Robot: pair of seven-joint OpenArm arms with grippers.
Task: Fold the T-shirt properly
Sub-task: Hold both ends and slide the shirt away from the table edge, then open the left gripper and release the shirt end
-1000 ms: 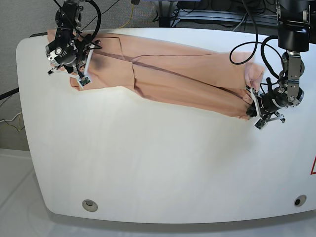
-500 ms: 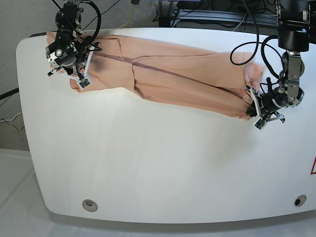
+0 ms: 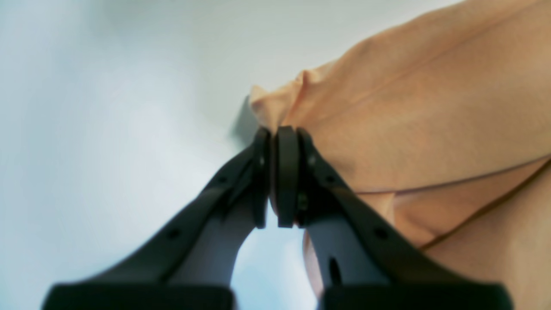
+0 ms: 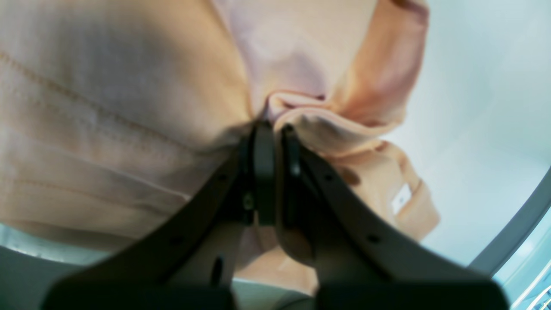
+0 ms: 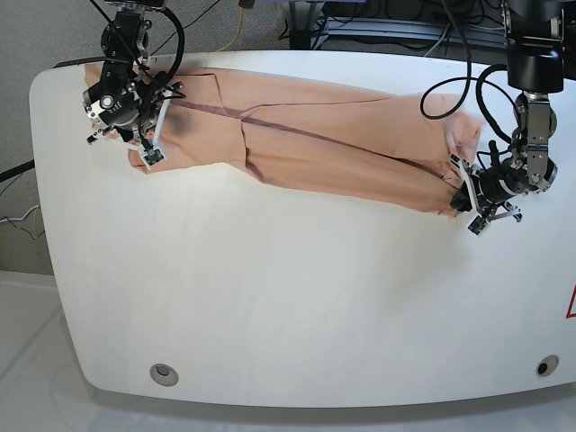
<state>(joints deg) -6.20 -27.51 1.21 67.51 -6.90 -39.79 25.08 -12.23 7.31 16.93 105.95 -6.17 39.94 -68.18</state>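
Observation:
The T-shirt lies along the table edge nearest my base, so next my right gripper will let go of its end, press down on it with closed fingers and drag it with my left gripper toward the table's middle.
The peach T-shirt lies stretched in a long, wrinkled band across the far half of the white table. My left gripper is shut on the T-shirt's right end, pinching a fabric corner between its fingertips. At the shirt's left end, my right gripper is shut on a bunched fold, with its black fingertips pressed together. In the right wrist view a sleeve hangs beside the gripper.
Two round fittings sit near the table's front edge. Cables and dark equipment lie behind the far edge. The table's grey rim runs close to the right gripper.
The right arm has shifted slightly, carrying the shirt's left end with it. The left arm has barely moved. Both grips are unchanged.

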